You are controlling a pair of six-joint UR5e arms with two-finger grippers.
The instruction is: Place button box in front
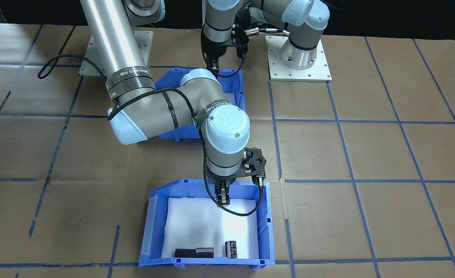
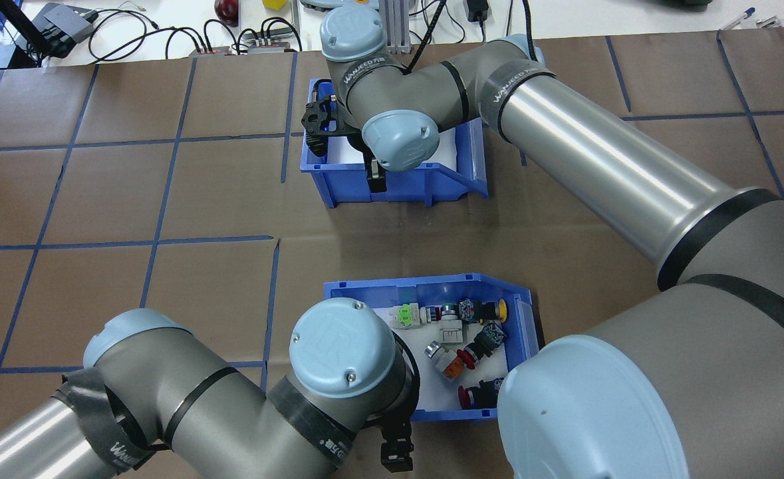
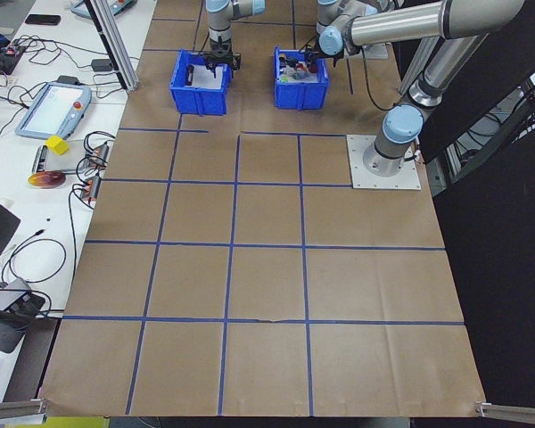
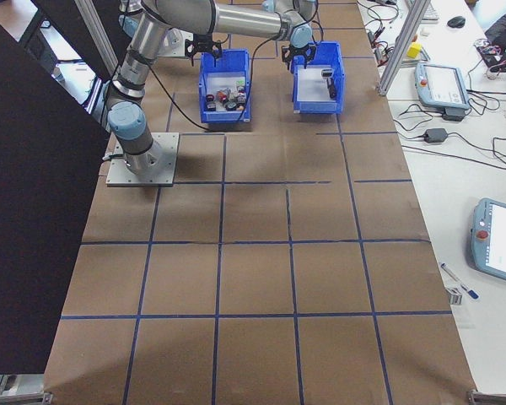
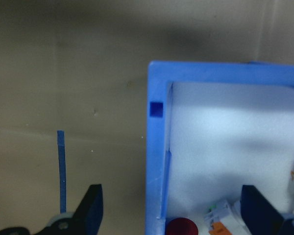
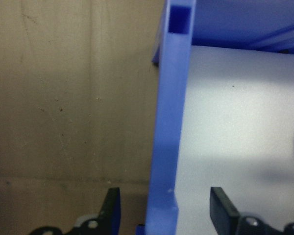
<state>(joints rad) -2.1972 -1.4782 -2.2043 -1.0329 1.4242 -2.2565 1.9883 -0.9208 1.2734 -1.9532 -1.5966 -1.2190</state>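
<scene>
Small dark round parts [image 1: 195,253] lie loose on white foam against the other blue bin's far side [image 1: 207,261], so I expect one of them to roll along that side when the robot carries that bin.
The button box [image 2: 425,283] is a blue bin with white foam and colourful push buttons [image 2: 461,336], on the robot's side of the table. In the front-facing view it [image 1: 238,90] is mostly hidden behind my right arm's elbow. My left gripper [image 5: 171,196] is open, one finger outside and one inside the box wall [image 5: 157,147], not touching it; the same gripper [image 2: 395,456] shows at the box's robot-side edge. My right gripper [image 6: 164,193] is open too, its fingers either side of the wall [image 6: 169,147] of the other blue bin [image 1: 268,216].
That second bin holds only a few small dark parts [image 1: 194,253] on white foam and stands farther from the robot. Two arm base plates [image 1: 300,58] sit behind the button box. Brown paper with blue tape lines [image 1: 366,121] covers the table; cables [image 2: 165,36] lie beyond its far edge.
</scene>
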